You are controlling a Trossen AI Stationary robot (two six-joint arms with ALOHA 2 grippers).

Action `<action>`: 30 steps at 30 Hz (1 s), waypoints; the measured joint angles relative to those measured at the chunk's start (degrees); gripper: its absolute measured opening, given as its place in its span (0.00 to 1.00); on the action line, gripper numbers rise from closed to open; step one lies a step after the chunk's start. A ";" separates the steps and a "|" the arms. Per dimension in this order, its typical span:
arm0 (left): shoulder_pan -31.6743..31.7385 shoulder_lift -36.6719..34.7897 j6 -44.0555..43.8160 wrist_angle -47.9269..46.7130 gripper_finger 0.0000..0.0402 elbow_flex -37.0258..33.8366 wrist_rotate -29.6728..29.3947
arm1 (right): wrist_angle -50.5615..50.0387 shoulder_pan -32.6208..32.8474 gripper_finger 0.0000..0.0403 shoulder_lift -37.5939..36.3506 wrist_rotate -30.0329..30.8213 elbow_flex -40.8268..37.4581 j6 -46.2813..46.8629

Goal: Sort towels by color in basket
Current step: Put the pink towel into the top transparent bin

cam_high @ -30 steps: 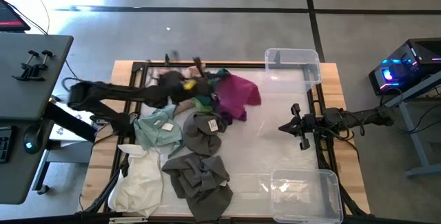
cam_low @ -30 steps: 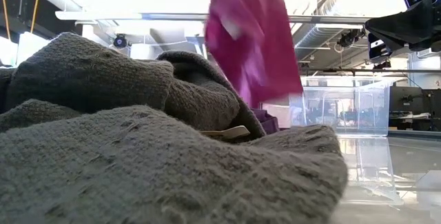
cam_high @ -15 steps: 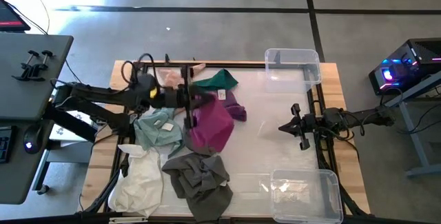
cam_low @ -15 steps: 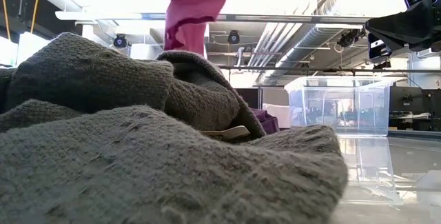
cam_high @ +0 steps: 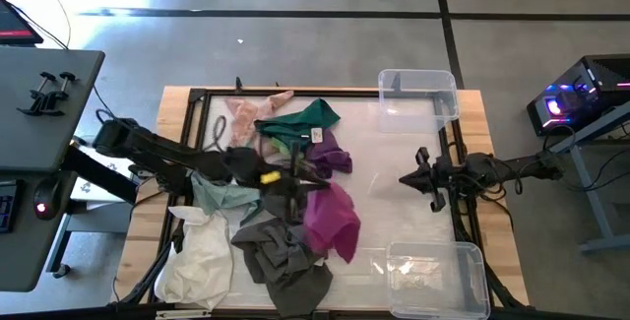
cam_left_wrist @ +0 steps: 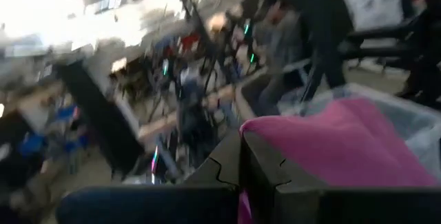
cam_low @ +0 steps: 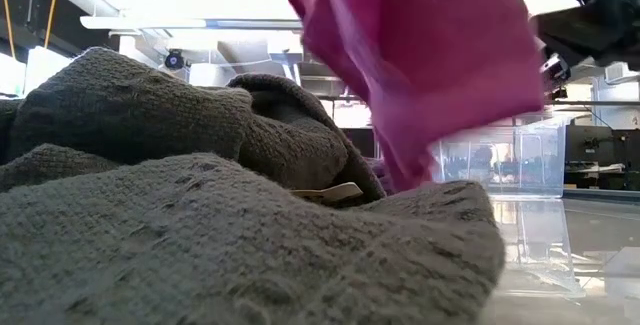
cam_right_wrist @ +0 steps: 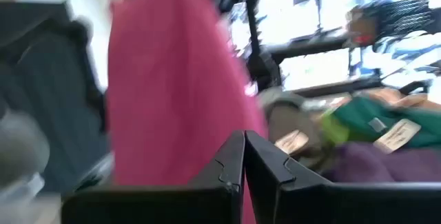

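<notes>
I should keep my left gripper holding up the magenta towel [cam_high: 333, 224], since the towel hangs free, facing my empty right gripper [cam_high: 417, 177], until that gripper closes on it.
My left gripper [cam_high: 298, 184] is above the middle of the table, shut on a magenta towel [cam_high: 331, 220] that also shows in the low view's upper middle, above the dark grey towels [cam_low: 420, 55], and in the left wrist view [cam_left_wrist: 331, 145]. On the table lie a peach-pink towel [cam_high: 246, 113], a dark green one [cam_high: 300, 121], a purple one [cam_high: 333, 155], a pale mint one [cam_high: 221, 197], a white one [cam_high: 202, 251] and dark grey ones [cam_high: 285, 251]. My right gripper [cam_high: 418, 177] waits shut over the table's right side, touching nothing. My left gripper pinches the magenta towel at its upper edge [cam_left_wrist: 265, 131] between the two shut fingers [cam_left_wrist: 224, 172]; one layer or several, I cannot tell. The towel hangs slack below the gripper, over the dark grey towels [cam_low: 200, 235].
A clear plastic bin [cam_high: 418, 94] stands at the far right corner and another [cam_high: 433, 276] at the near right corner. Bare table [cam_high: 394, 212] lies between them. A black frame [cam_high: 458, 143] runs along the table's edges.
My left gripper has moved from the far side of the pile toward the near edge and a little to the right, carrying the magenta towel. The towel, lifted clear, has swung from over the dark green and purple towels to over the dark grey ones.
</notes>
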 joint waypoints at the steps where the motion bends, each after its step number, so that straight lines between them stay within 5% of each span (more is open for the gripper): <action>1: 0.09 1.14 -0.98 1.20 0.00 -0.55 -1.09 | 1.48 0.01 0.01 0.00 2.77 0.02 -1.41; 4: 0.60 4.26 -2.13 3.01 0.00 -1.53 -4.86 | 4.12 0.00 0.01 0.61 6.79 0.00 -3.06; 13: 3.49 8.72 -2.16 2.98 0.00 -1.55 -18.98 | 21.27 0.00 0.05 15.42 2.57 0.01 -7.71; 20: 5.43 10.31 -2.67 1.58 0.00 -1.55 -19.17 | 32.24 0.00 0.29 37.51 10.61 1.09 -7.88; 25: 6.19 10.57 -3.82 -3.10 0.00 -1.55 -18.99 | 33.63 0.00 0.49 50.68 12.63 8.06 -7.99; 30: 6.62 10.57 -6.73 -7.26 0.00 -1.55 -18.91 | 32.91 -0.82 0.58 62.12 12.69 15.57 -9.50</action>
